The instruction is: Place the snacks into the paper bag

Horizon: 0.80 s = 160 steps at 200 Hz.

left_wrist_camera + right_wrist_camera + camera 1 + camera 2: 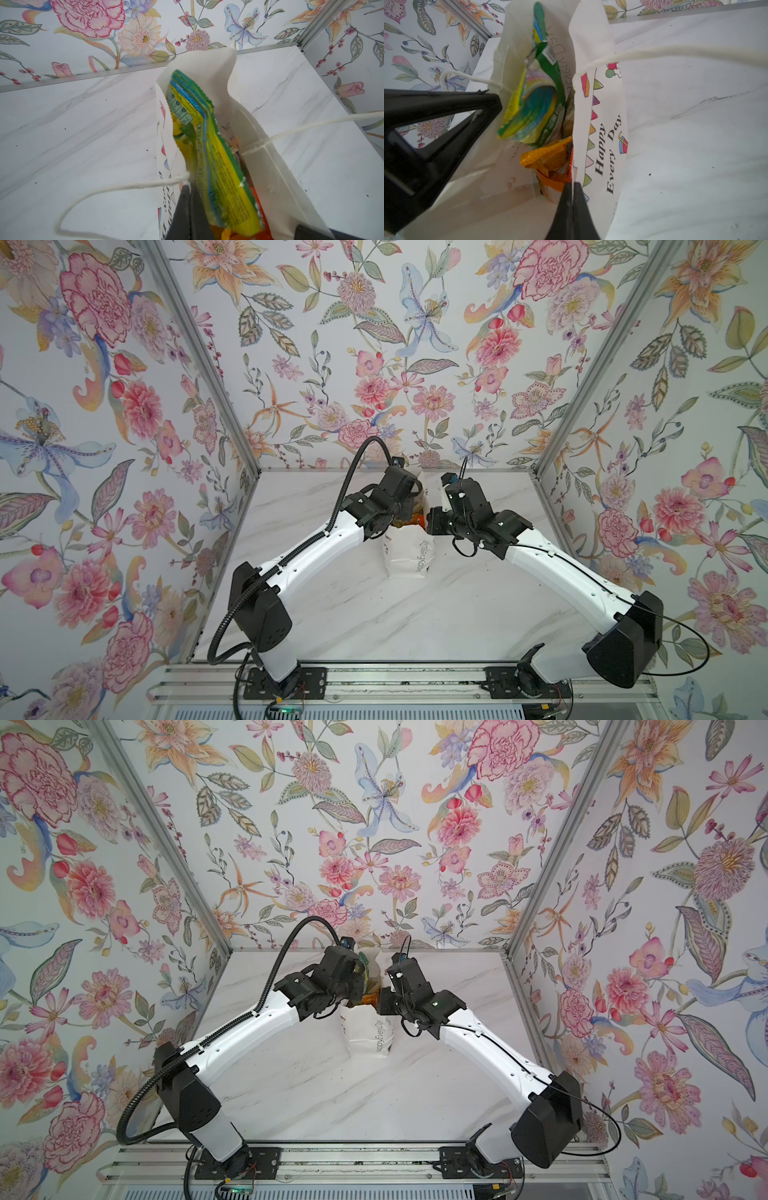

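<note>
I should use my left gripper to pull its side of the bag's rim (174, 164) to the left and widen the bag's opening, because the green and yellow packet (206, 150) stands on end in that narrow opening.
The white paper bag (409, 558) (368, 1038) stands upright mid-table, with "Happy Every Day" lettering (606, 153) on its side. My left gripper (190, 187) is shut on one wall of the bag's rim. My right gripper (573, 184) is shut on the opposite wall, so the mouth is held apart. Inside the bag, a green and yellow snack packet (209, 149) (537, 104) stands on end and stays below the rim. Orange packets (550, 160) (257, 199) lie below it. In both top views the wrists hide the fingertips.
The bag's white cord handles (124, 187) (675, 52) hang loose outside it. The marble table (374, 614) is boxed in by floral walls at the back and both sides. Both arms (324, 547) (552, 568) reach in from the front rail. The left gripper's black body (436, 124) is close to the bag's rim.
</note>
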Tool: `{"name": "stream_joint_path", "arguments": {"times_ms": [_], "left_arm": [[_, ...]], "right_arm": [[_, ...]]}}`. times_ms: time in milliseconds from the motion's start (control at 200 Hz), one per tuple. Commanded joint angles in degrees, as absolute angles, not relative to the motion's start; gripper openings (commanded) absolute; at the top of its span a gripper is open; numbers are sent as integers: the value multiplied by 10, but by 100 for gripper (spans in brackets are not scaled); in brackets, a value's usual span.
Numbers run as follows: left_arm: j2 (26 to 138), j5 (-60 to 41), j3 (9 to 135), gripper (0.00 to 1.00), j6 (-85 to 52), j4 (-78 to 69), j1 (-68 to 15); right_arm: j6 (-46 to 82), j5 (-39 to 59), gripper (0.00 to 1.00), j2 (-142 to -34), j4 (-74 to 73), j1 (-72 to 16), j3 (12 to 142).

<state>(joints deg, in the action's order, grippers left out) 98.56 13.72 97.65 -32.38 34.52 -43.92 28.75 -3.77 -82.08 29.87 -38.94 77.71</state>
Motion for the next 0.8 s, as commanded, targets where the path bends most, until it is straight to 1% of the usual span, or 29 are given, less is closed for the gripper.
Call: {"name": "stream_joint_path", "arguments": {"times_ms": [0,175,270,340,505,631,701,796], "left_arm": [[982,133,1047,0,-322,295,-428],[945,172,1006,0,-344,246,-423],[962,164,999,0,-356,263,-423],[961,161,970,0,-365,255,-422],[934,167,924,0,-382,230,-406],[921,178,925,0,-381,223,-398],[925,168,931,0,-380,224,-394],[938,129,937,0,-375,223,-394]], "right_arm": [[273,-50,0,-802,259,-394,830],[269,-49,0,-800,256,-395,838],[272,-49,0,-804,250,-395,821],[274,-53,0,-806,250,-395,811],[263,-96,0,-816,250,-394,799],[262,-105,0,-817,250,-393,805],[260,-114,0,-817,251,-394,811],[257,-137,0,-822,258,-401,817]]}}
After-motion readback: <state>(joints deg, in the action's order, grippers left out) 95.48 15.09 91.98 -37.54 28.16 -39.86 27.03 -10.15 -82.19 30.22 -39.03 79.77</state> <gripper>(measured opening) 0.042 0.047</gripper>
